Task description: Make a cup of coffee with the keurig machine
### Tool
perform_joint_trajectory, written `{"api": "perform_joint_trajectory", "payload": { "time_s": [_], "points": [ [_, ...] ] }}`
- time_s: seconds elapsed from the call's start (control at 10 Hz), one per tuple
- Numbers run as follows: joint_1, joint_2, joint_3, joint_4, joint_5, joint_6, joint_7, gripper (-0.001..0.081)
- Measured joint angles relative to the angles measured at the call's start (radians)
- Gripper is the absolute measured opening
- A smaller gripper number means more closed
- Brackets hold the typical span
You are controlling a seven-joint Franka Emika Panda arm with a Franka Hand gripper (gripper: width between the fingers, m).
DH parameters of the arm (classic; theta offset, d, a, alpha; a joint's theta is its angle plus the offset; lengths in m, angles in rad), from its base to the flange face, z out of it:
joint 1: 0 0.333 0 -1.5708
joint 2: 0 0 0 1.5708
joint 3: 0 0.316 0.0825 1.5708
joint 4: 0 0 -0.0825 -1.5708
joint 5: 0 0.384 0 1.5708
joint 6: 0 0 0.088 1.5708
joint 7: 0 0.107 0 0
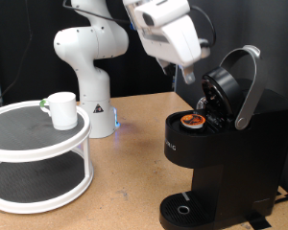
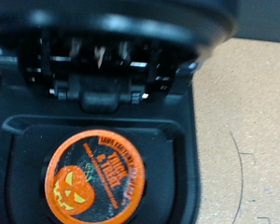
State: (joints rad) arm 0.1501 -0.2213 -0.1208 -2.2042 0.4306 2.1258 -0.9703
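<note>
My gripper hangs before the raised lid, and the pod is in the chamber. Next, I move up clear and come down over the lid's handle to shut the lid.
The black keurig machine stands at the exterior view's right with its lid raised. An orange-topped pod sits in the open chamber. My gripper hangs just above and to the left of the chamber, beside the raised lid, with nothing seen between its fingers. The wrist view looks straight down on the pod, printed with a pumpkin, inside the machine; no fingers show there. The white cup rests on the upper tier of a round stand, far from the machine. The drip tray is bare.
A white two-tier round stand fills the exterior view's left. The robot's white base stands behind it on the brown table. Dark curtains close off the back.
</note>
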Motion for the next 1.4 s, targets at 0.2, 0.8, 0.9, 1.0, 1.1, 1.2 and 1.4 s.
{"api": "perform_joint_trajectory", "payload": {
  "time_s": [0.2, 0.8, 0.9, 1.0, 1.1, 1.2, 1.4],
  "points": [
    [-0.007, -0.012, -0.013, 0.047, 0.005, -0.066, 0.005, 0.0803],
    [-0.008, -0.006, -0.019, 0.109, -0.084, -0.243, -0.019, 0.0803],
    [-0.009, -0.007, -0.023, 0.116, -0.077, -0.227, -0.012, 0.0803],
    [-0.011, -0.008, -0.029, 0.121, -0.063, -0.215, -0.011, 0.0803],
    [-0.013, -0.009, -0.036, 0.128, -0.047, -0.213, -0.011, 0.0803],
    [-0.016, -0.009, -0.041, 0.135, -0.037, -0.213, -0.011, 0.0803],
    [-0.019, -0.009, -0.048, 0.146, -0.031, -0.224, -0.011, 0.0803]
  ]
}}
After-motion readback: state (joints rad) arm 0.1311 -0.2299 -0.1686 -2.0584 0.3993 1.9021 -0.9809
